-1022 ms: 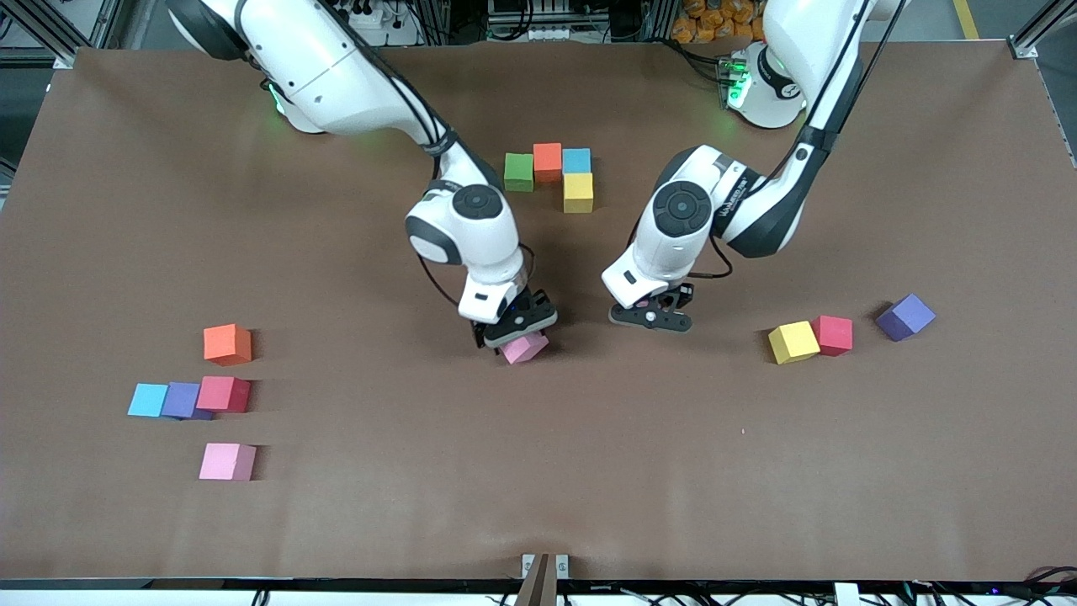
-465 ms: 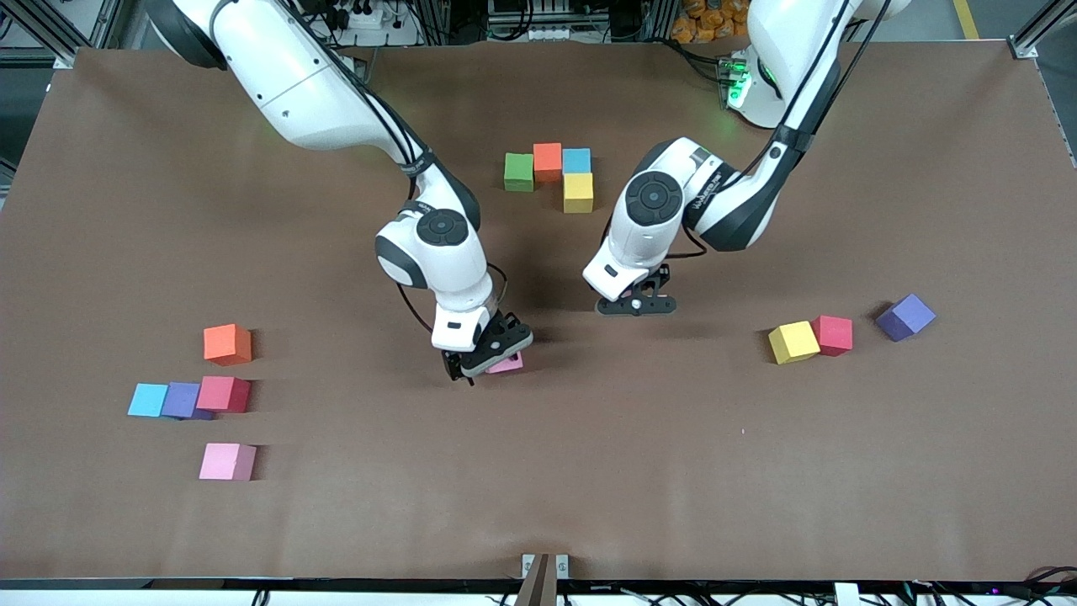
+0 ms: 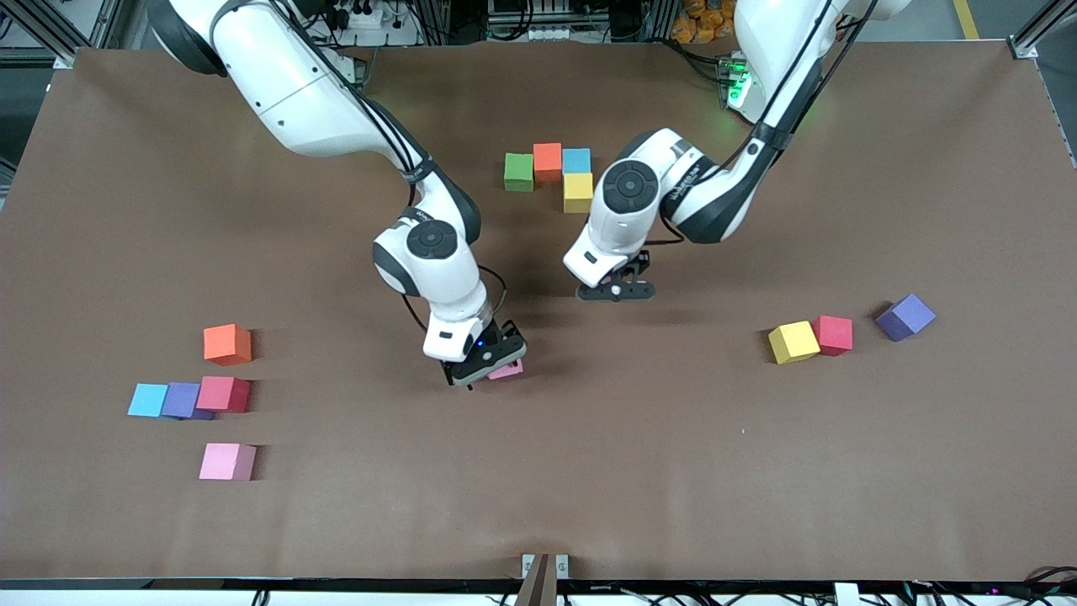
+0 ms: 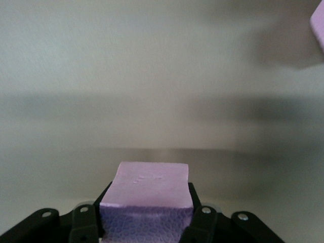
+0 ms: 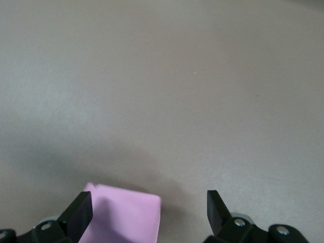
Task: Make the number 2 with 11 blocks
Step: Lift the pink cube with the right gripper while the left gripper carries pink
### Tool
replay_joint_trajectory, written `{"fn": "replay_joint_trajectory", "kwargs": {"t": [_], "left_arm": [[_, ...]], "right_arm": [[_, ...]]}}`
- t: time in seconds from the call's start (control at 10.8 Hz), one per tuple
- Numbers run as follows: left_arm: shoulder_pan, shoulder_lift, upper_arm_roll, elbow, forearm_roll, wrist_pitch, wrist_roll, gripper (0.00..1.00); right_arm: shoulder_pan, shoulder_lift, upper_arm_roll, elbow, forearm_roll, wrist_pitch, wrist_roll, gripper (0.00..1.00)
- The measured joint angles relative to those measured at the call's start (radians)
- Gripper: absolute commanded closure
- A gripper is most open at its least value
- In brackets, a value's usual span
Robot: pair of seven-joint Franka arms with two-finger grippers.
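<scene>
The pink block (image 5: 124,215) beneath the robot's right gripper is near one of the gripper's fingers, so the robot should move the gripper to that side and center it over the block (image 3: 509,369) before closing.
Green (image 3: 518,171), orange (image 3: 547,162), blue (image 3: 576,160) and yellow (image 3: 578,192) blocks stand joined near the robots' bases. My left gripper (image 3: 614,291) hangs low over the table beside them, shut on a pink block (image 4: 147,185). My right gripper (image 3: 486,364) is down at the table's middle, open, its fingers (image 5: 81,210) astride a second pink block (image 3: 510,369) that lies close to one finger (image 5: 124,215). That block also shows at the left wrist view's corner (image 4: 319,23). The number 2 is only those joined cubes.
Toward the right arm's end lie orange (image 3: 227,343), light blue (image 3: 148,400), purple (image 3: 181,400), red (image 3: 224,393) and pink (image 3: 227,461) cubes. Toward the left arm's end lie yellow (image 3: 793,342), red (image 3: 833,334) and purple (image 3: 905,316) cubes.
My left gripper has carried its pink block toward the joined cubes. My right gripper, open throughout, has shifted toward the right arm's end and settled lower around the other pink block.
</scene>
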Motion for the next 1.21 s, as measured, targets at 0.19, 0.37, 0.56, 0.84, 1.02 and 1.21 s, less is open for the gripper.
{"fn": "replay_joint_trajectory", "kwargs": {"t": [0.19,0.37,0.56,0.84,1.02,1.21], "left_arm": [[0.000,0.002,-0.025,-0.049,0.000,0.018,-0.012,1.00],[0.001,0.003,-0.034,-0.096,-0.022,0.077,-0.026,1.00],[0.001,0.004,-0.036,-0.116,-0.048,0.090,-0.026,1.00],[0.000,0.006,-0.073,-0.124,-0.048,0.090,-0.026,1.00],[-0.001,0.006,-0.096,-0.126,-0.049,0.090,-0.032,1.00],[-0.001,0.007,-0.102,-0.127,-0.049,0.091,-0.043,1.00]], "right_arm": [[-0.016,0.000,0.000,0.014,0.075,-0.002,-0.025,0.00],[-0.017,0.001,0.001,0.020,0.128,-0.003,-0.027,0.00],[-0.014,0.007,0.006,0.020,0.143,-0.009,-0.025,0.00],[0.005,0.022,0.013,-0.008,0.144,-0.012,-0.025,0.00],[0.017,0.023,0.015,-0.036,0.144,-0.012,-0.029,0.00],[0.019,0.023,0.016,-0.057,0.144,-0.011,-0.031,0.00]]}}
